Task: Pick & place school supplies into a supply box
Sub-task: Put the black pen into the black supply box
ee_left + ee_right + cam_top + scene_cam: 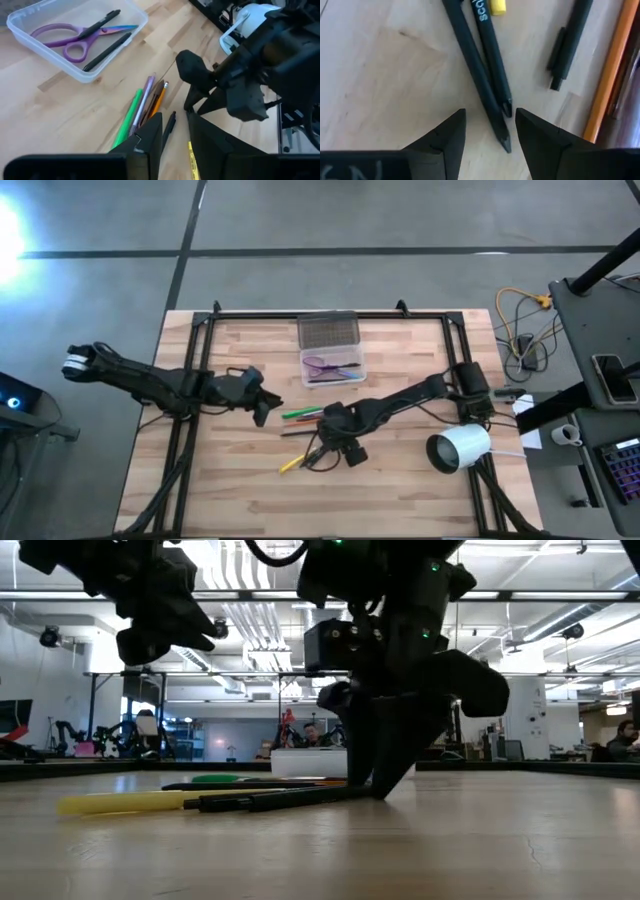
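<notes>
The black pens' tips lie side by side within my right gripper, so I should draw a single pen clear and take it by its body.
The supply box is a clear tray with its grey lid folded open toward the far edge. Purple-handled scissors and two black pens lie inside. Green, orange, yellow and black pens lie flat on the wood near the table's middle. My right gripper is open and low at the table, one finger on each side of the tips of two black pens. My left gripper hangs open above the table, left of the pens, holding nothing.
A white cylinder lies on its side near the right edge. A black frame runs along the table's far, left and right sides. Another black pen and an orange pencil lie close beside the right gripper. Bare wood spreads along the near side.
</notes>
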Motion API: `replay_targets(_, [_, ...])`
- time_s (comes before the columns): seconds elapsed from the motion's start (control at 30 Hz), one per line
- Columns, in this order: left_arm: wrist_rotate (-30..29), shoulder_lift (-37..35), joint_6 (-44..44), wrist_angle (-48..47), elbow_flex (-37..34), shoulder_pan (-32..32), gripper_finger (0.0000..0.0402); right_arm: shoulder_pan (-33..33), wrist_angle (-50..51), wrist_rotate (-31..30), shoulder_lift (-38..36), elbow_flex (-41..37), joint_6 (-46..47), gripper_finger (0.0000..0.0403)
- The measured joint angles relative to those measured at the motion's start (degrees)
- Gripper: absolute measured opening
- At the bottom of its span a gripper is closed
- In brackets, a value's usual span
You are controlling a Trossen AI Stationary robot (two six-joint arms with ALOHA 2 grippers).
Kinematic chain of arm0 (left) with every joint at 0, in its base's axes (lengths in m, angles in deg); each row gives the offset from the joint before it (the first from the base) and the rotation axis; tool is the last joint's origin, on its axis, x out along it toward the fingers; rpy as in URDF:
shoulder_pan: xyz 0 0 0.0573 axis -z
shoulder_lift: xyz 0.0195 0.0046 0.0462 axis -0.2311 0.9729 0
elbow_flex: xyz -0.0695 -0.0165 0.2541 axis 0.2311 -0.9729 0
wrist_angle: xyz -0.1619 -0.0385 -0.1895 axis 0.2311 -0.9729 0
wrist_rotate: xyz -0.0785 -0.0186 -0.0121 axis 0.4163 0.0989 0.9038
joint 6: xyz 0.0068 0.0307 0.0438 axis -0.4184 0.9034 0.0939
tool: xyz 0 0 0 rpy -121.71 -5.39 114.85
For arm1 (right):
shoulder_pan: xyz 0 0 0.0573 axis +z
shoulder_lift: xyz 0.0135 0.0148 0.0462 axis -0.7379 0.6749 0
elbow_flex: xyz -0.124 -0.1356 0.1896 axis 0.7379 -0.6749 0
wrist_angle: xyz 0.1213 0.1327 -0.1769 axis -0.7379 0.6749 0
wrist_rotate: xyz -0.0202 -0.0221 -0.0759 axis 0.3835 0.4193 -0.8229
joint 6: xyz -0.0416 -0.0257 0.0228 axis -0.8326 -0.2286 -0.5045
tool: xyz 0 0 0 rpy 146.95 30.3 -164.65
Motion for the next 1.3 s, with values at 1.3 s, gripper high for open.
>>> replay_targets(1.3, [-1.46, 0.81, -0.67, -0.27, -0.09, -0.02, 0.0081, 1.70, -0.82, -7.57, -3.14, -0.39, 7.41, 0.0195])
